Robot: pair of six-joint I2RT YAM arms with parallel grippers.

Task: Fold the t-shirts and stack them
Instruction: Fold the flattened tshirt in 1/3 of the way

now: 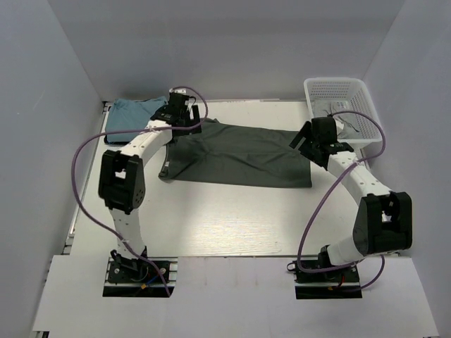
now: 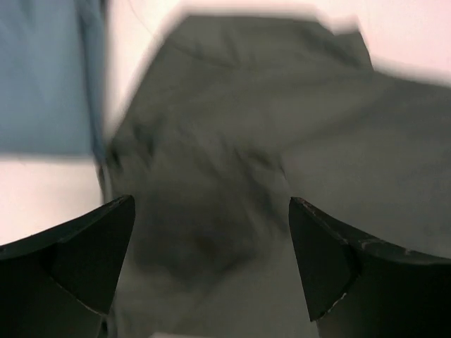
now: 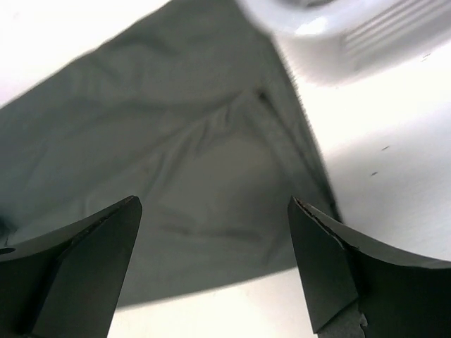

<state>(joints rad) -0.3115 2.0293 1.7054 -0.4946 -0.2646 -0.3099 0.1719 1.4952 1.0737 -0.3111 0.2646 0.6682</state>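
The robot's left gripper and right gripper should pull the dark shirt's near edge [image 1: 184, 178] toward the robot before folding, because the dark shirt's far edge [image 1: 262, 128] lies up next to the basket.
A dark grey-green t-shirt [image 1: 239, 153] lies spread flat across the back middle of the table. A light teal-blue t-shirt [image 1: 134, 113] sits folded at the back left. My left gripper [image 1: 184, 121] hovers over the dark shirt's left end, jaws wide apart with only cloth [image 2: 225, 155] below them; the teal shirt [image 2: 42, 77] shows at the upper left of that view. My right gripper [image 1: 304, 141] stands open over the dark shirt's right edge [image 3: 197, 155], nothing between its fingers. Pale grey cloth [image 1: 345, 125] lies in the basket.
A white plastic mesh basket [image 1: 338, 91] stands at the back right, its rim [image 3: 338, 28] just beyond the right gripper. Grey walls close in the table on three sides. Purple cables loop off both arms.
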